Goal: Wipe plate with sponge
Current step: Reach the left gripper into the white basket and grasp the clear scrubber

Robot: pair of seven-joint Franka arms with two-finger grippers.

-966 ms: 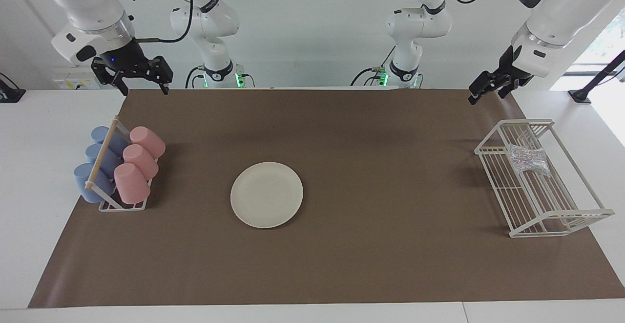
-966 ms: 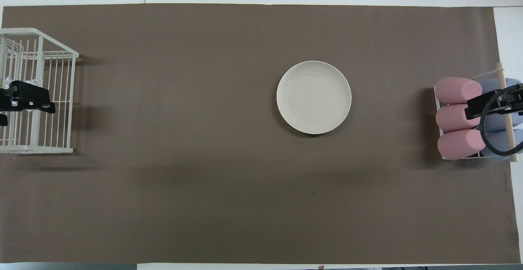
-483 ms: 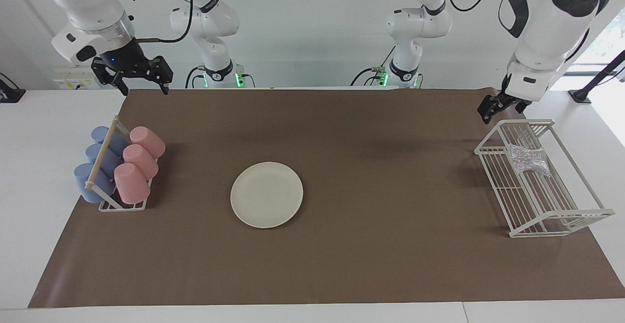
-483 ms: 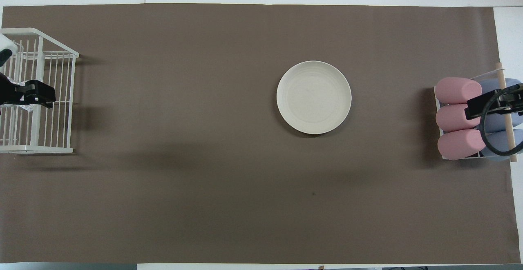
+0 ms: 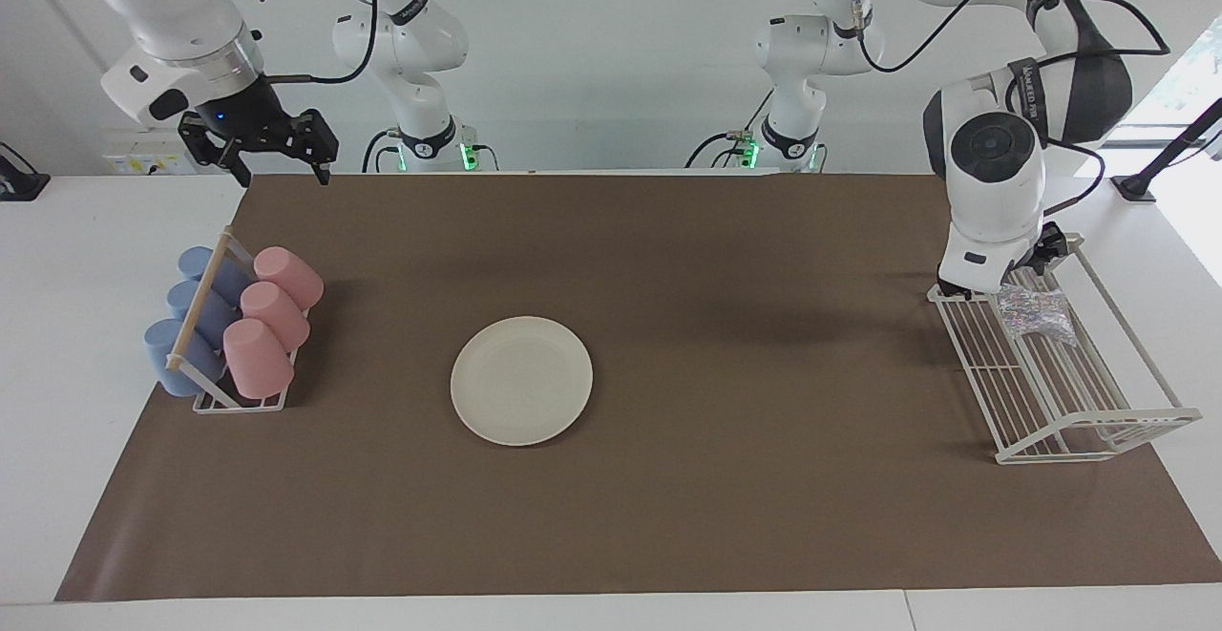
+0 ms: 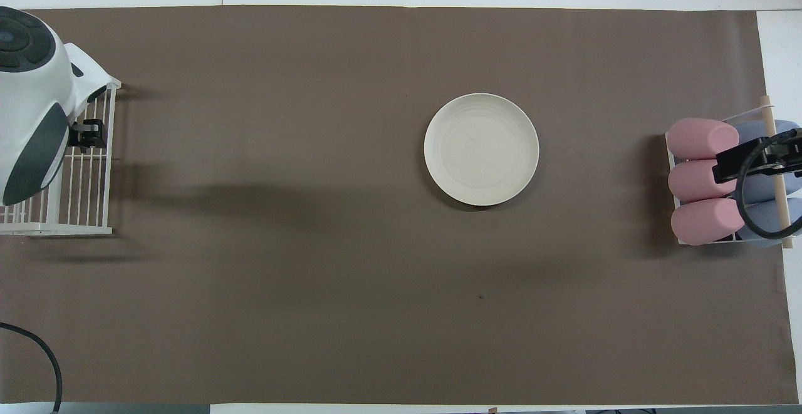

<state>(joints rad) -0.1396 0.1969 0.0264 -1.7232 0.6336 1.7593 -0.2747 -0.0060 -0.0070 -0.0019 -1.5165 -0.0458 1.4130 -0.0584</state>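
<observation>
My left gripper keeps going down until its fingers are on either side of the silvery sponge [image 5: 1040, 318], because the sponge lies alone in the white wire rack with its top [image 5: 1031, 298] open to this gripper.
The cream-white plate [image 5: 521, 380] [image 6: 481, 149] lies flat near the middle of the brown mat. At the left arm's end of the table, the speckled silvery sponge [image 5: 1033, 311] rests inside the white wire rack [image 5: 1098, 421], toward the end nearer the robots. My left gripper [image 5: 1029, 270] hangs low over that end of the rack, just above the sponge and mostly hidden by its own wrist. It holds nothing. In the overhead view the left arm covers the sponge. My right gripper [image 5: 284, 173] waits open and empty over the mat's corner, by the cups.
A small stand [image 5: 239, 402] at the right arm's end holds three pink cups [image 5: 272, 321] and three blue cups [image 5: 191, 326] lying on their sides. The wire rack's [image 6: 81, 213] raised sides enclose the sponge. A black cable [image 6: 37, 351] shows at the left arm's corner.
The left arm has swung forward and come down from above the mat's corner to the rack, close over the sponge. The right arm, plate and sponge have not moved.
</observation>
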